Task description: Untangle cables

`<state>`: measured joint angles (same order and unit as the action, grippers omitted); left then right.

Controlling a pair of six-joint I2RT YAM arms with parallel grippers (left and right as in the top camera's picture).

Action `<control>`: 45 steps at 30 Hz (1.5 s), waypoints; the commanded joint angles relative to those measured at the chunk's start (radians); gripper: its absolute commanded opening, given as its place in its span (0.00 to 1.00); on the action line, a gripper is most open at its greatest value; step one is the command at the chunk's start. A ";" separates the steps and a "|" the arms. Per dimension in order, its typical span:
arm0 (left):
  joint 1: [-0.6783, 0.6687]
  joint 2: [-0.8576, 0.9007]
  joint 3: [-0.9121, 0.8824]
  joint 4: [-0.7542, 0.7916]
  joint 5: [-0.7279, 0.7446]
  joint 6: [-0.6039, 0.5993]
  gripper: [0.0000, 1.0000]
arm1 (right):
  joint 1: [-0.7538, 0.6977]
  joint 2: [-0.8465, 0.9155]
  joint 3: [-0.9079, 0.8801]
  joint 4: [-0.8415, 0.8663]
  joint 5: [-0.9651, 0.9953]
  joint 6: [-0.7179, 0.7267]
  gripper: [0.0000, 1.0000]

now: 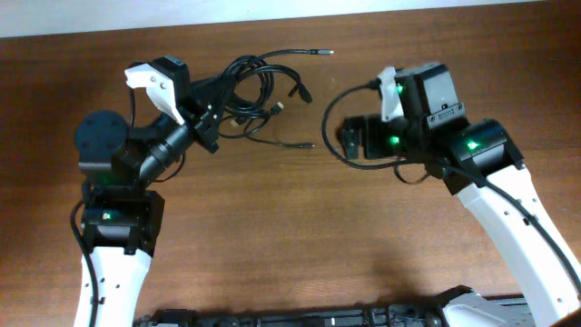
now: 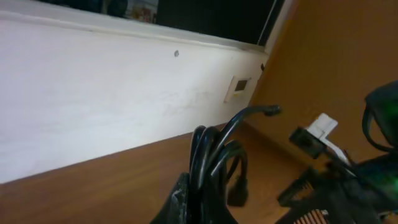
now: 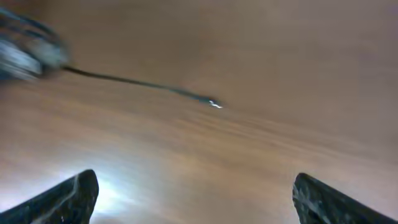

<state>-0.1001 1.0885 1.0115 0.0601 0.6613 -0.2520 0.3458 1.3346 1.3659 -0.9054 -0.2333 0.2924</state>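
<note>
Next, I turn my empty right gripper back and grip the bundle's free side (image 1: pixel 263 89) with it, because my left gripper is pinching the cable loops together at one end (image 1: pixel 234 76).
The cables (image 1: pixel 259 86) lie as a tangled bundle of thin black cords at the back of the table, with plug ends sticking out to the right. My left gripper (image 1: pixel 211 116) is shut on the bundle's left side. In the left wrist view the cables (image 2: pixel 211 155) rise in loops out of the shut jaws (image 2: pixel 202 202). One loose cable end (image 1: pixel 295 143) with a metallic tip points right; it also shows in the right wrist view (image 3: pixel 186 94). My right gripper (image 1: pixel 349 141) is open and empty, just right of that tip; its jaws (image 3: pixel 196 193) are wide apart above bare wood.
The wooden table (image 1: pixel 300 236) carries both arms. A thicker black wire (image 1: pixel 340 95) loops at the right arm's wrist. A white wall (image 2: pixel 93 106) with a small plate (image 2: pixel 237 88) stands behind the table. Dark equipment (image 1: pixel 300 318) lines the front edge.
</note>
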 commanded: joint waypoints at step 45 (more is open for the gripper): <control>-0.034 -0.057 0.008 0.179 0.096 -0.290 0.00 | 0.119 -0.004 0.007 0.070 0.739 -0.064 0.94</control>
<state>-0.1612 1.0756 0.9852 0.2085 0.7696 -0.5396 0.4862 1.3231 1.3930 -0.8597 0.3981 0.3801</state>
